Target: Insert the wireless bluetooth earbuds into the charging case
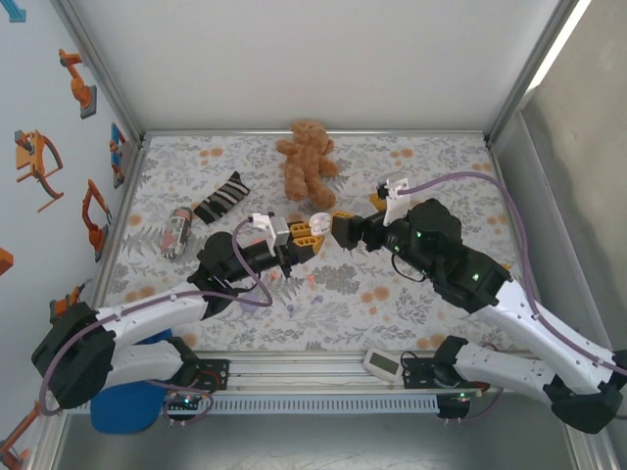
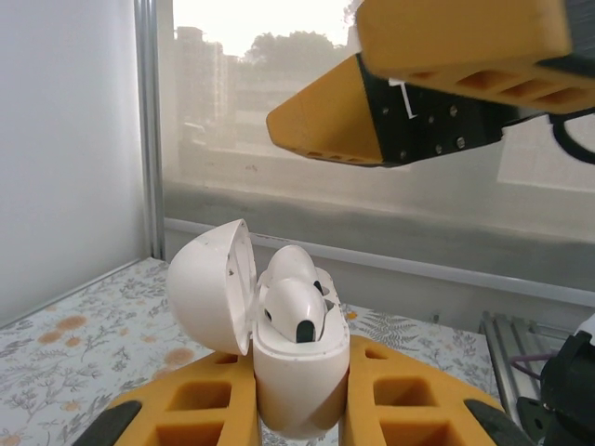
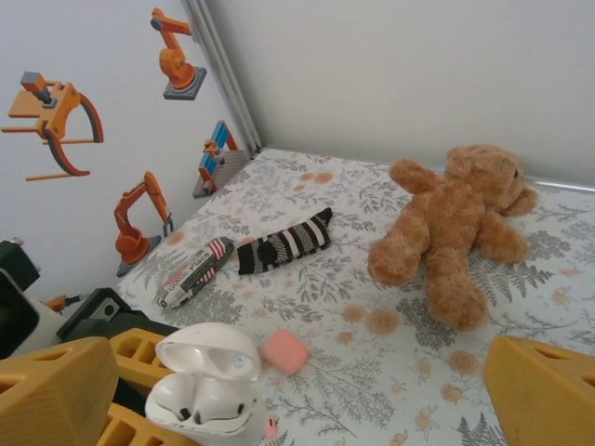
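The lid stands open point(image 2: 231, 286) on the other side of the earbuds from my right gripper, so next my right gripper goes behind the lid's back point(image 2: 192, 290) and swings the lid closed.
A white charging case point(image 2: 299, 367) stands upright between the yellow fingers of my left gripper point(image 2: 302, 376), which is shut on it. Its lid is swung open to the left, and two white earbuds point(image 2: 293, 311) sit in its wells. In the top view the case point(image 1: 321, 220) is held above the middle of the mat, with my right gripper point(image 1: 340, 226) close beside it and open. The right gripper's yellow fingers point(image 2: 325, 121) hover above the case. In the right wrist view the open case point(image 3: 204, 390) is at lower left, and a tiny salmon-pink earbud point(image 3: 271, 427) lies on the mat next to it.
A small pink case point(image 3: 284, 351) lies on the floral mat just beyond the white one. A brown teddy bear point(image 1: 307, 162) lies at the back middle. A striped sock point(image 1: 222, 198) and a rolled packet point(image 1: 176, 232) lie at the back left. A white device point(image 1: 382, 363) rests on the front rail.
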Robot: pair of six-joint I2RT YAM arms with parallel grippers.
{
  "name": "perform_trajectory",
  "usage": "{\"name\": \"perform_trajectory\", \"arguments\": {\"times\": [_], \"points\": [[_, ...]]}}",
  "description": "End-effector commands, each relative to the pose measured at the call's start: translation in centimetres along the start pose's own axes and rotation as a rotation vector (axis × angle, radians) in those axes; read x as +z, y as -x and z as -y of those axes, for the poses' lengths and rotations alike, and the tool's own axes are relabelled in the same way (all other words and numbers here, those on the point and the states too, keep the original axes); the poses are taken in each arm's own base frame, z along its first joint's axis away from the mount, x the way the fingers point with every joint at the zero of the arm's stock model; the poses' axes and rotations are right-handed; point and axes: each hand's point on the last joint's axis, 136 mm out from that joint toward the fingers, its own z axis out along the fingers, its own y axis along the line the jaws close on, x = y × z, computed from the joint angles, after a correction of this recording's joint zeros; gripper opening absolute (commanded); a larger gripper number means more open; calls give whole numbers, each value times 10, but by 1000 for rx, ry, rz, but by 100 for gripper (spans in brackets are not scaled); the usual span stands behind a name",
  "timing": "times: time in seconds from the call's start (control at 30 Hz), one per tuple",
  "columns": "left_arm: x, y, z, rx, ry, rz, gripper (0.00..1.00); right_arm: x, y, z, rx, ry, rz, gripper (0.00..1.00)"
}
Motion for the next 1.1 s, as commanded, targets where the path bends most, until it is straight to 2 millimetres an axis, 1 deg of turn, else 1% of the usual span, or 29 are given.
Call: {"name": "perform_trajectory", "arguments": {"times": [0.0, 0.07, 0.17, 0.37, 0.53, 0.67, 0.77, 0.87, 1.07], "points": [[-6, 5, 3, 0, 9, 12, 0, 2, -1, -2, 83, 112, -8, 100], [-9, 5, 4, -1, 16, 13, 0, 5, -2, 3, 147, 144, -15, 100], [-13, 5, 4, 1, 23, 10, 0, 7, -5, 6, 187, 184, -23, 100], [-18, 3, 7, -2, 22, -13, 0, 12, -14, -1, 225, 269, -72, 100], [-22, 4, 10, 0, 20, -8, 0, 20, -24, -13, 265, 364, -123, 99], [-25, 3, 11, 3, 16, -10, 0, 29, -34, -25, 305, 453, -172, 93], [-25, 4, 12, 5, 15, -10, 0, 34, -41, -33, 340, 519, -207, 91], [-24, 2, 11, 7, 15, -18, 0, 36, -44, -41, 366, 580, -224, 91], [-24, 2, 11, 7, 15, -22, 0, 33, -44, -55, 358, 632, -235, 91]]}}
